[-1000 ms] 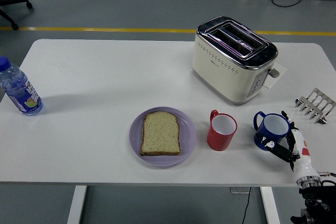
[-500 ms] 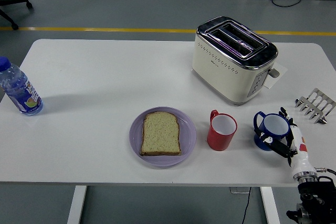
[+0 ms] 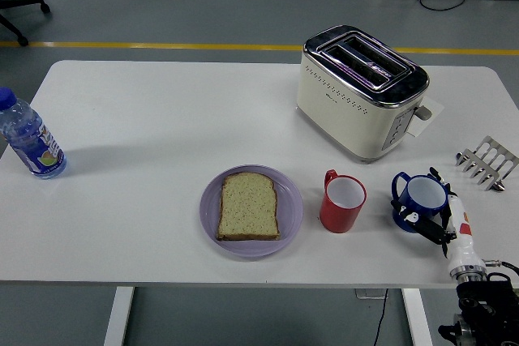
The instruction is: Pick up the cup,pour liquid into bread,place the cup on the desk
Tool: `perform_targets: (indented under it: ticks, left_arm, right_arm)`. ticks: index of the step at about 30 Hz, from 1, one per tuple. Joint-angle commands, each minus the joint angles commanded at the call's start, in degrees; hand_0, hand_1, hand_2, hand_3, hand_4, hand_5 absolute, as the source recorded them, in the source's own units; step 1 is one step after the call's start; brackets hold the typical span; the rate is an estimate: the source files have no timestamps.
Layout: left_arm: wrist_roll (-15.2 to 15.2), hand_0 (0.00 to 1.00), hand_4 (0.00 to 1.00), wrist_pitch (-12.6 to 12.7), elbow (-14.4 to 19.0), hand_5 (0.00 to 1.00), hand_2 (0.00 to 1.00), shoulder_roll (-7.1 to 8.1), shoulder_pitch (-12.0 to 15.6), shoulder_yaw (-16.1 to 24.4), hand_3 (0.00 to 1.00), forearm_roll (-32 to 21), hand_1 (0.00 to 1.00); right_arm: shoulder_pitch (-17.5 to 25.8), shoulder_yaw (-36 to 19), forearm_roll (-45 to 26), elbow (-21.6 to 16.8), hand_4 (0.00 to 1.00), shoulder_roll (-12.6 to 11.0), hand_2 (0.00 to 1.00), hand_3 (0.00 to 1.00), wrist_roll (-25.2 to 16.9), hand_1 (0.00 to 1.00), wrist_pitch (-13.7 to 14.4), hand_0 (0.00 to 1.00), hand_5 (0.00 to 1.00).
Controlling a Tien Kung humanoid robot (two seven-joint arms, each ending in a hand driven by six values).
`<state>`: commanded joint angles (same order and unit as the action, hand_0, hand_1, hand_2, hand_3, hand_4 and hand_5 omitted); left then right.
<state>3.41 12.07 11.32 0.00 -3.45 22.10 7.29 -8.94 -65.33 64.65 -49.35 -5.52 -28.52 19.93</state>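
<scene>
My gripper will pour over the bread, and I should expect the blue cup [image 3: 420,211] to be empty then, because it shows only a plain white inside [image 3: 426,192].
A blue cup [image 3: 420,198] with its handle to the left stands at the table's front right. To its left is a red cup [image 3: 342,202], handle at the upper left. A slice of bread [image 3: 249,206] lies flat on a purple plate [image 3: 292,200] left of the red cup. My right hand [image 3: 439,213] comes up from the lower right corner and sits against the blue cup's right side. Its black fingers [image 3: 416,219] are spread around the cup's front and back, and the cup still stands on the table. The left arm is out of view.
A cream toaster [image 3: 361,91] stands behind the cups. A metal toast rack [image 3: 486,161] is at the right edge, just behind my hand. A blue water bottle [image 3: 31,140] stands at the far left. People's feet show on the floor beyond the table.
My right hand has crept up and left, closer in around the blue cup. The cup, bread and other objects have not moved.
</scene>
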Motion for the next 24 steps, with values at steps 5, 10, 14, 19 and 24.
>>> perform_targets:
  ticks: [5, 10, 14, 19, 24]
  left_arm:
    - [0.0, 0.641, 0.245, 0.0, 0.0, 0.845, 0.677, 0.0, 0.1, 0.0, 0.517, -0.1, 0.66]
    - [0.0, 0.641, 0.246, 0.0, 0.0, 0.845, 0.678, 0.0, 0.1, -0.2, 0.517, -0.1, 0.66]
    - [0.0, 0.641, 0.246, 0.0, 0.0, 0.845, 0.678, 0.0, 0.2, -0.3, 0.517, -0.1, 0.66]
    - [0.0, 0.64, 0.248, 0.0, -0.1, 0.847, 0.677, 0.0, 0.2, -0.4, 0.517, -0.1, 0.659]
    - [0.0, 0.64, 0.25, 0.0, -0.1, 0.849, 0.677, 0.0, 0.5, -0.6, 0.517, -0.2, 0.659]
  right_arm:
    - [-0.5, 1.0, -1.1, 1.0, 0.968, 0.1, 0.915, 0.923, -1.0, 0.812, 0.7, 0.898, 0.121]
    - [-1.1, 2.0, -2.7, 2.2, 0.964, 0.4, 0.867, 0.88, -2.4, 0.767, 1.5, 0.863, 0.111]
    - [-1.2, 2.2, -3.9, 2.5, 0.964, 0.3, 0.867, 0.88, -3.2, 0.767, 2.3, 0.863, 0.111]
    - [-1.2, 2.1, -5.0, 2.7, 0.946, 0.3, 0.789, 0.795, -4.0, 0.67, 3.1, 0.794, 0.071]
    - [-1.2, 2.5, -5.6, 3.3, 0.912, 0.3, 0.72, 0.71, -4.3, 0.6, 3.9, 0.65, 0.011]
